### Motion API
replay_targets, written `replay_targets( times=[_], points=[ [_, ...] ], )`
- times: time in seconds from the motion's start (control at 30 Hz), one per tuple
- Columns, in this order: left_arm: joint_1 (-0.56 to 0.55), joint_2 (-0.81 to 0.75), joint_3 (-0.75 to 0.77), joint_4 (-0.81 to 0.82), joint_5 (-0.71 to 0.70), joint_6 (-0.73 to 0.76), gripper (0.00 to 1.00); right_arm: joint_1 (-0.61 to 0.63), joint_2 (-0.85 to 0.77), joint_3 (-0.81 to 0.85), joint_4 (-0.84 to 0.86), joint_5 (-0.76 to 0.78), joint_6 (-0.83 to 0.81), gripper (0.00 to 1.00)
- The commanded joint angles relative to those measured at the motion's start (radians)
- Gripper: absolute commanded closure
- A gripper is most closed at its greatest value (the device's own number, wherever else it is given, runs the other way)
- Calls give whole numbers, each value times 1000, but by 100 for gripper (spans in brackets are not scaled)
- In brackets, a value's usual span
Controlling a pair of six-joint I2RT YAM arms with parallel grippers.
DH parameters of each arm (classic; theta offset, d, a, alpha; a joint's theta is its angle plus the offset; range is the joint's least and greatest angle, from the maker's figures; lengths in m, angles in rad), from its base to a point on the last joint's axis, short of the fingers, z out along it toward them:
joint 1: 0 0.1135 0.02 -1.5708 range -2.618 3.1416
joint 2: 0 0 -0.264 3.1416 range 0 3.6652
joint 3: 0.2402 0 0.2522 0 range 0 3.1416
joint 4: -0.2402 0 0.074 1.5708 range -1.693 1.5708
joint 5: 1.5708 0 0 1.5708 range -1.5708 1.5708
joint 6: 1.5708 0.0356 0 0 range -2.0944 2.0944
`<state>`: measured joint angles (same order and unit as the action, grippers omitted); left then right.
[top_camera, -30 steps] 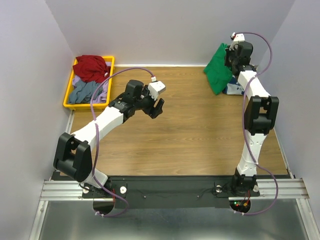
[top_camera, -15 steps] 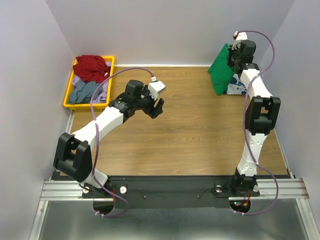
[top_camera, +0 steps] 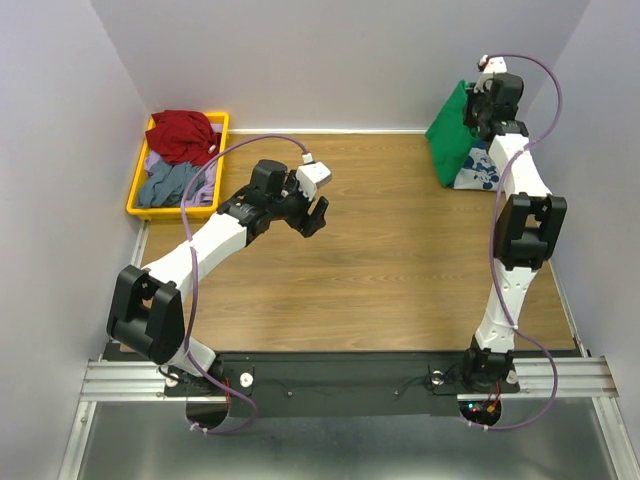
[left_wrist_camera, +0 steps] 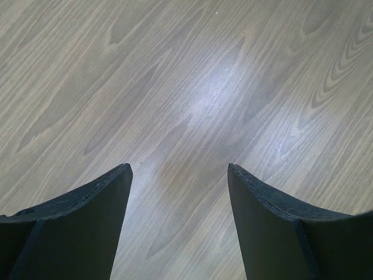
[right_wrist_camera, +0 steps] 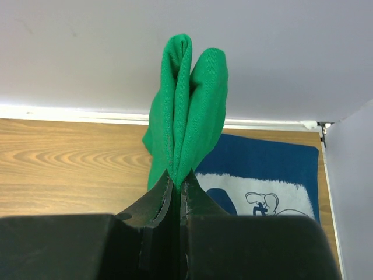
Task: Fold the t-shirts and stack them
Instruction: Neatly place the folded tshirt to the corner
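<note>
My right gripper needs to go on lowering the green t-shirt toward the side until it covers the print (top_camera: 479, 171), because the green t-shirt's lower end meets the navy blue t-shirt's inner edge (top_camera: 448, 184).
My right gripper (top_camera: 481, 103) is shut on the bright green t-shirt (top_camera: 453, 132) and holds it hanging in the air at the far right corner. In the right wrist view the green cloth (right_wrist_camera: 185, 111) stands up bunched from between the shut fingers (right_wrist_camera: 156, 201). The navy blue t-shirt with the white cartoon print (right_wrist_camera: 262, 181) lies folded flat on the table under it, and also shows in the top view (top_camera: 480, 172). My left gripper (top_camera: 317, 214) is open and empty over bare wood mid-table; its view shows only wood grain between the fingertips (left_wrist_camera: 119, 181).
A yellow bin (top_camera: 136, 187) at the far left holds a red garment (top_camera: 182, 134) and several grey-blue ones. White walls close in the back and both sides. The right arm stands upright along the table's right edge.
My right gripper has moved right and toward the back wall, carrying the green t-shirt with it, so the shirt now hangs over the navy one. The left arm has not moved.
</note>
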<state>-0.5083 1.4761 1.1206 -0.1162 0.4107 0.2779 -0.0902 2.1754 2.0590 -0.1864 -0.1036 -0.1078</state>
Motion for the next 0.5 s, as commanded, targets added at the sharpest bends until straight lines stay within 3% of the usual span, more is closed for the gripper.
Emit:
replay_targets(
  times=[0.0,0.3,0.47],
  points=[
    [7,-34,-16,30,13,-5,22,-29,-17,46,30,-2,5,99],
    [7,-25,1,6,19,7,21,-97,53,65,25,-15,-93,99],
    [5,-11,31,-28,39,14,15,-137,83,62,27,-28,-138,99]
  ],
)
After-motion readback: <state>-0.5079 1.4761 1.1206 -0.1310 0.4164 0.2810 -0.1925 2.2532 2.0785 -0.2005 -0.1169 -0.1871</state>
